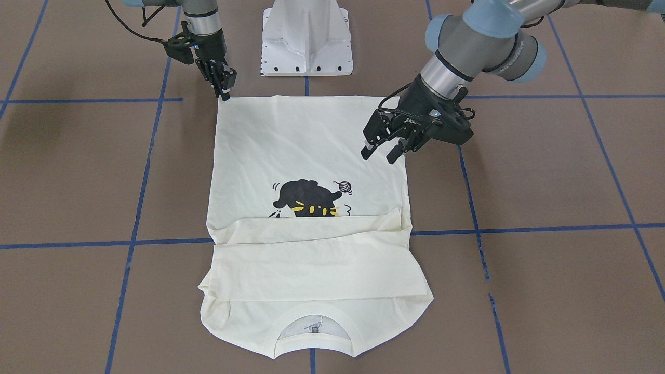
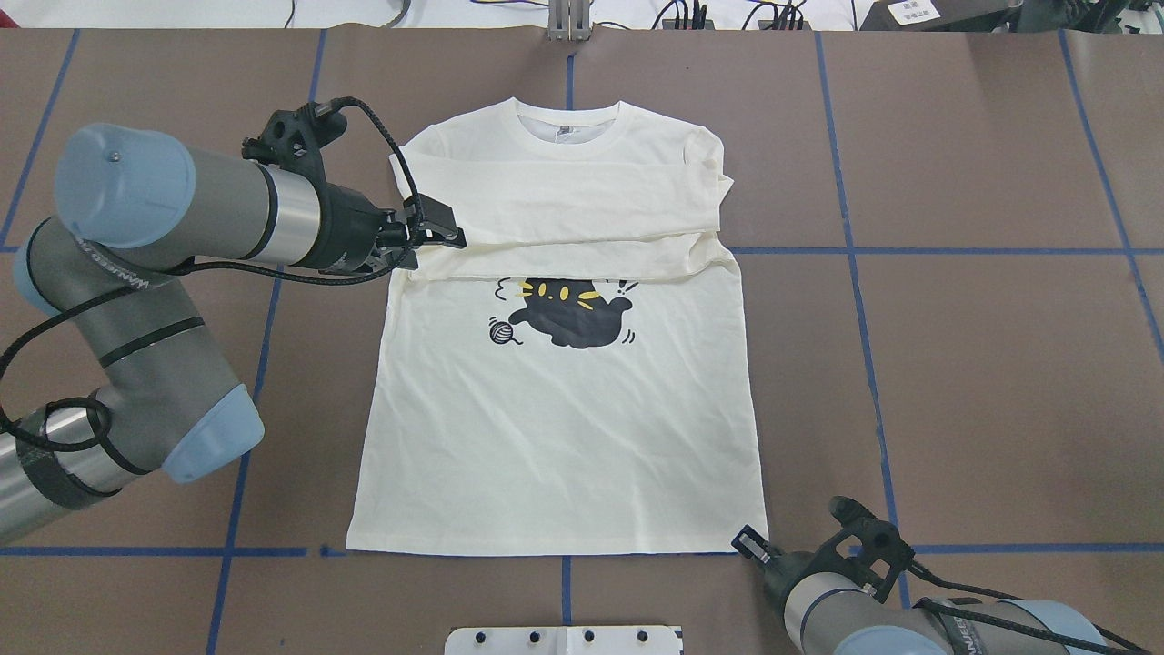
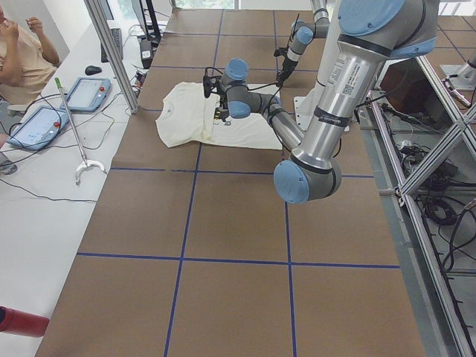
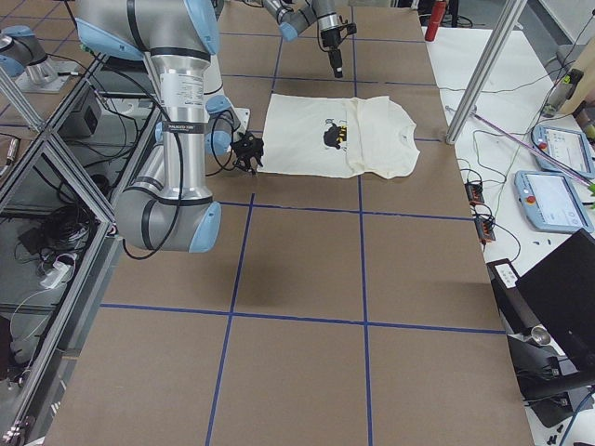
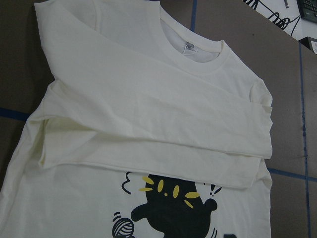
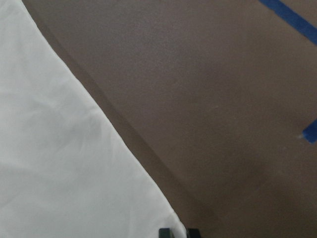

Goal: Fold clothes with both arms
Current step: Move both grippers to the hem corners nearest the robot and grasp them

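Note:
The cream shirt's body stretches far past the folded sleeves, so the hem will go over the sleeves and reach the collar when I fold it.
The cream shirt lies flat, cat print up, with both sleeves folded across the chest and its collar at the near side. My left gripper hovers open and empty above the shirt's left edge, near the folded sleeves. Just one fingertip shows in the left wrist view, at the bottom edge. My right gripper is down at the near right hem corner. Its fingertips stand close together with the corner of the cloth between them.
The white pedestal stands just behind the hem. Blue tape lines cross the brown table. In the exterior left view a person sits at a side table with tablets.

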You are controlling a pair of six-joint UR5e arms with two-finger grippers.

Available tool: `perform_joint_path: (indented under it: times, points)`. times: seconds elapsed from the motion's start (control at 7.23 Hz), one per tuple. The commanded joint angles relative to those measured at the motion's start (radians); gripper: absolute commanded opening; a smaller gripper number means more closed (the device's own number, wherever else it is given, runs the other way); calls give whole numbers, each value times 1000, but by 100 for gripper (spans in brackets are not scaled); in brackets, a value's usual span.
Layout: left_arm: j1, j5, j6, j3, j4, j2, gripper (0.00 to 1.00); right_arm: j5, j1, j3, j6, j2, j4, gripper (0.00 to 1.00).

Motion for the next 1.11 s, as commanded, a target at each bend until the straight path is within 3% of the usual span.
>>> perform_joint_path:
  times: [0.0,0.28,0.41,0.69,0.97]
  points:
    - [-3,-2,0,-1,0,0,73,2,4,18,-3,0,0,0]
    - [0,16,-70,-36,6,27,73,5,23,48,-13,-3,0,0]
    - [67,67,-145,-123,41,104,73,11,24,61,-13,-3,0,0]
    - [272,296,-155,-300,222,271,73,14,27,65,-15,-14,0,0]
    - [417,379,-262,-299,233,391,69,14,27,64,-15,-15,0,0]
